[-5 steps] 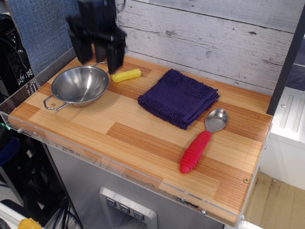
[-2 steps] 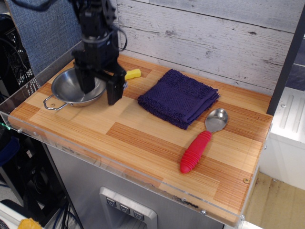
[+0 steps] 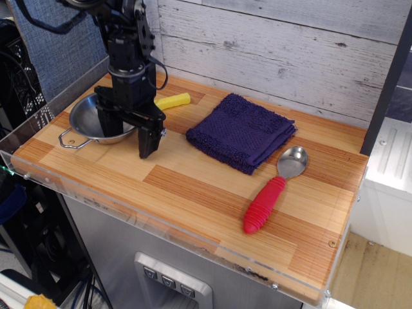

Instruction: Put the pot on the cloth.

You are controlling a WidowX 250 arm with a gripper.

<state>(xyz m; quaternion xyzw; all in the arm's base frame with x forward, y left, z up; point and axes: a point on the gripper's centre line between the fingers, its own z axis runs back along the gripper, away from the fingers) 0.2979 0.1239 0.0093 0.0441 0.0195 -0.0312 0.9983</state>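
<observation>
The robot's gripper straddles just one side of the pot's rim [image 3: 133, 129], so the wide pot [image 3: 88, 118] will hang slightly tilted when the robot lifts and carries it.
The shiny steel pot [image 3: 84, 118] sits at the back left of the wooden board, one wire handle [image 3: 72, 140] pointing to the front. My black gripper [image 3: 127, 132] is low over the pot's right side and open. One finger [image 3: 107, 123] is inside the bowl. The other finger [image 3: 148, 138] is outside it, just above the board, so the jaws straddle the right rim. The arm hides the pot's right half. The dark purple-blue cloth [image 3: 241, 132] lies flat to the right of the gripper, a short gap away.
A yellow piece [image 3: 172, 101] lies behind the gripper between pot and cloth. A metal spoon with a red ribbed handle [image 3: 273, 193] lies at the cloth's front right. A plank wall stands behind the board [image 3: 193, 193]; a clear rim edges its front and left.
The gripper has come down from high above the pot's back edge to the pot's right rim and shifted slightly toward the front. The pot, cloth and spoon have not moved.
</observation>
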